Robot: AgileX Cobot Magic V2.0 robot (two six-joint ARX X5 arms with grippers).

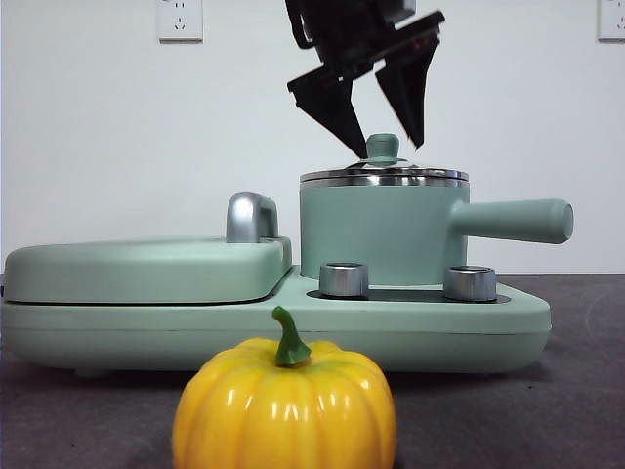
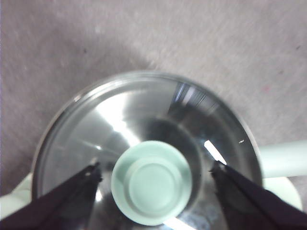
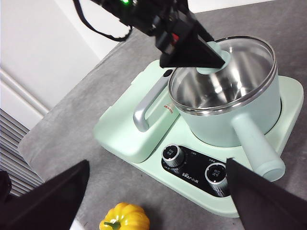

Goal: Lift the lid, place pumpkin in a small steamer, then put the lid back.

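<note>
A dark seam [image 1: 384, 177] is running below the lid's steel rim [image 1: 384, 172], so I expect the lid to come off and leave the steamer in place when I lift the knob.
The lid [image 1: 384, 177] sits shut on the small saucepan [image 1: 376, 234], whose long handle [image 1: 513, 220] points right. My left gripper [image 1: 389, 149] hangs open just above it, one jaw on each side of the mint-green knob [image 2: 152, 182], not touching it; the glass lid [image 2: 120, 120] fills the left wrist view under that gripper [image 2: 156, 166]. The pumpkin [image 1: 284, 410] stands on the table in front of the cooker. My right gripper [image 3: 157, 161] is open and empty, high above the near side, in front of the cooker [image 3: 230, 120].
The saucepan stands on a mint-green cooker base [image 1: 420, 322] with two steel dials [image 1: 344, 278]. A flat rectangular cover [image 1: 146, 269] with a chrome handle [image 1: 250, 217] takes the base's left half. Grey table all round; white wall behind.
</note>
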